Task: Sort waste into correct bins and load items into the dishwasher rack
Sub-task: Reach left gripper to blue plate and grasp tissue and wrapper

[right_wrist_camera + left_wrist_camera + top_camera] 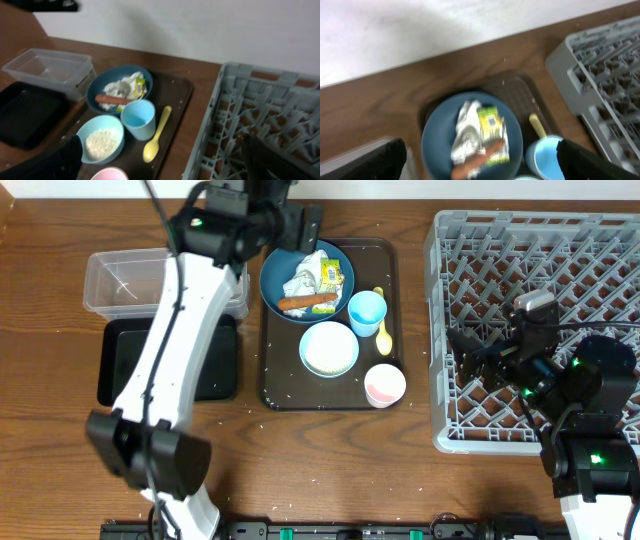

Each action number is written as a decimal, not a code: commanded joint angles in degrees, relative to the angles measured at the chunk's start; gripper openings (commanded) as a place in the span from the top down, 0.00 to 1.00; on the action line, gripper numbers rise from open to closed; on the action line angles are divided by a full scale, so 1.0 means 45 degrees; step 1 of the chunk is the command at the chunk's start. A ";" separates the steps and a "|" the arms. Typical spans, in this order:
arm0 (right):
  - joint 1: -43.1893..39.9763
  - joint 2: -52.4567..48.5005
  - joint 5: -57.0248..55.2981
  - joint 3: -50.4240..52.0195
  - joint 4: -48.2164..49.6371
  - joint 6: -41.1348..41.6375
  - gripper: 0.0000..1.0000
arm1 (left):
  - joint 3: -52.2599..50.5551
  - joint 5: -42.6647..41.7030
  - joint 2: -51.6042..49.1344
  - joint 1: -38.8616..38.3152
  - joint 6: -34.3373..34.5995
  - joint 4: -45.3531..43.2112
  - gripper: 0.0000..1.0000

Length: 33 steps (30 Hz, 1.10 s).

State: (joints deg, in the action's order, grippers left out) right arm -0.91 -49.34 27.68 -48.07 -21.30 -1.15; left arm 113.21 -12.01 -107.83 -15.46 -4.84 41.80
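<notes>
My left gripper should keep going down and close on both, as the far ends of paper and wrapper are side by side and free of the carrot.
A dark blue plate on the brown serving tray holds crumpled white paper, a yellow-green wrapper and an orange-red carrot. Beside it are a light blue cup, a yellow spoon, a pale bowl with rice and a pinkish cup. My left gripper hangs open above the plate's far edge; the left wrist view shows nothing between its fingers. My right gripper is open and empty over the grey rack's left side, also seen in the right wrist view.
The clear tub and the black tray lie left of the brown serving tray. Rice grains are scattered on the tray and the wooden table. The left arm reaches across the tub and black tray.
</notes>
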 commanded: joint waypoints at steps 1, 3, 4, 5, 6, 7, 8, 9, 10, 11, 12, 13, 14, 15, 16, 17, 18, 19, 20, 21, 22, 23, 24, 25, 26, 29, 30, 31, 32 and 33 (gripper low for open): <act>-0.0126 0.0083 0.0534 -0.0316 -0.0243 -0.0243 0.01 | 0.0262 0.0398 -0.1098 -0.0151 -0.0209 -0.0627 0.02; -0.0126 0.0078 0.0529 -0.0316 -0.0500 -0.0243 0.01 | 0.0262 0.0515 -0.1851 -0.0272 -0.0204 -0.0840 0.02; -0.0126 0.0078 0.0525 -0.0316 -0.0641 -0.0243 0.01 | 0.0262 0.0544 -0.2229 -0.0330 -0.0199 -0.0894 0.02; -0.0126 0.0078 0.0520 -0.0316 -0.0797 -0.0248 0.01 | 0.0262 0.0597 -0.2584 -0.0398 -0.0189 -0.0933 0.02; -0.0126 0.0078 0.0515 -0.0316 -0.0903 -0.0248 0.01 | 0.0262 0.0612 -0.2977 -0.0466 -0.0189 -0.0991 0.02; -0.0126 0.0068 0.0515 -0.0316 -0.0996 -0.0253 0.01 | 0.0262 0.0714 -0.3332 -0.0529 -0.0092 -0.1083 0.02; -0.0126 0.0063 0.0491 -0.0316 -0.1098 -0.0296 0.01 | 0.0262 0.0923 -0.3701 -0.0597 -0.0044 -0.1175 0.02; -0.0126 0.0058 0.0423 -0.0316 -0.1175 -0.0296 0.01 | 0.0262 0.1103 -0.4002 -0.0646 -0.0039 -0.1253 0.02; -0.0126 0.0058 0.0306 -0.0316 -0.1248 -0.0291 0.01 | 0.0262 0.1316 -0.4294 -0.0695 0.0068 -0.1336 0.02; -0.0126 0.0058 0.0165 -0.0316 -0.1331 -0.0291 0.01 | 0.0262 0.1559 -0.4600 -0.0733 0.0204 -0.1433 0.02; -0.0126 0.0058 0.0083 -0.0316 -0.1394 -0.0291 0.01 | 0.0262 0.1656 -0.4833 -0.0753 0.0233 -0.1501 0.02; -0.0126 0.0058 -0.0024 -0.0316 -0.1433 -0.0291 0.01 | 0.0262 0.1724 -0.5042 -0.0777 0.0238 -0.1574 0.02; -0.0126 0.0058 -0.0121 -0.0316 -0.1486 -0.0291 0.01 | 0.0262 0.1817 -0.5251 -0.0787 0.0282 -0.1656 0.02; -0.0126 0.0058 -0.0180 -0.0316 -0.1515 -0.0291 0.01 | 0.0262 0.2016 -0.5445 -0.0787 0.0442 -0.1744 0.02; -0.0126 0.0058 -0.0204 -0.0316 -0.1525 -0.0291 0.01 | 0.0262 0.2186 -0.5625 -0.0787 0.0563 -0.1812 0.02; -0.0126 0.0058 -0.0204 -0.0316 -0.1520 -0.0291 0.01 | 0.0262 0.2244 -0.5863 -0.0787 0.0563 -0.1899 0.02; -0.0126 0.0058 -0.0204 -0.0316 -0.1520 -0.0291 0.01 | 0.0262 0.2254 -0.6023 -0.0787 0.0563 -0.1928 0.02; -0.0126 0.0058 -0.0204 -0.0316 -0.1520 -0.0291 0.01 | 0.0262 0.2254 -0.6207 -0.0787 0.0568 -0.1943 0.02; -0.0126 0.0058 -0.0204 -0.0316 -0.1525 -0.0291 0.01 | 0.0262 0.2254 -0.6382 -0.0787 0.0563 -0.1957 0.02; -0.0126 0.0058 -0.0199 -0.0316 -0.1525 -0.0291 0.01 | 0.0262 0.2254 -0.6543 -0.0787 0.0568 -0.1948 0.02; -0.0126 0.0053 -0.0204 -0.0316 -0.1525 -0.0291 0.01 | 0.0253 0.2254 -0.6713 -0.0787 0.0563 -0.1948 0.02; -0.0126 0.0053 -0.0204 -0.0316 -0.1525 -0.0291 0.01 | 0.0253 0.2254 -0.6834 -0.0787 0.0563 -0.1948 0.02; -0.0126 0.0053 -0.0204 -0.0316 -0.1520 -0.0291 0.01 | 0.0253 0.2254 -0.6985 -0.0787 0.0563 -0.1948 0.02; -0.0126 0.0053 -0.0209 -0.0316 -0.1520 -0.0291 0.01 | 0.0253 0.2249 -0.7057 -0.0787 0.0563 -0.1943 0.02; -0.0126 0.0053 -0.0204 -0.0316 -0.1520 -0.0291 0.01 | 0.0253 0.2249 -0.7174 -0.0787 0.0568 -0.1943 0.02; -0.0126 0.0053 -0.0209 -0.0316 -0.1520 -0.0291 0.01 | 0.0253 0.2200 -0.7315 -0.0831 0.0568 -0.1894 0.13; -0.0126 0.0053 -0.0214 -0.0316 -0.1520 -0.0291 0.01 | 0.0253 0.2200 -0.7325 -0.0845 0.0563 -0.1894 0.26; -0.0126 0.0053 -0.0253 -0.0316 -0.1520 -0.0287 0.01 | 0.0253 0.2205 -0.7325 -0.0860 0.0568 -0.1894 0.38; -0.0126 0.0053 -0.0316 -0.0316 -0.1520 -0.0291 0.01 | 0.0253 0.2200 -0.7329 -0.0874 0.0563 -0.1894 0.49; -0.0126 0.0053 -0.0413 -0.0316 -0.1530 -0.0287 0.01 | 0.0253 0.2200 -0.7325 -0.0894 0.0568 -0.1894 0.58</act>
State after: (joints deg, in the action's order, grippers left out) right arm -0.91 -49.28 26.96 -48.18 -28.08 -1.78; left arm 113.71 -2.98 -139.55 -19.29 -2.48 32.84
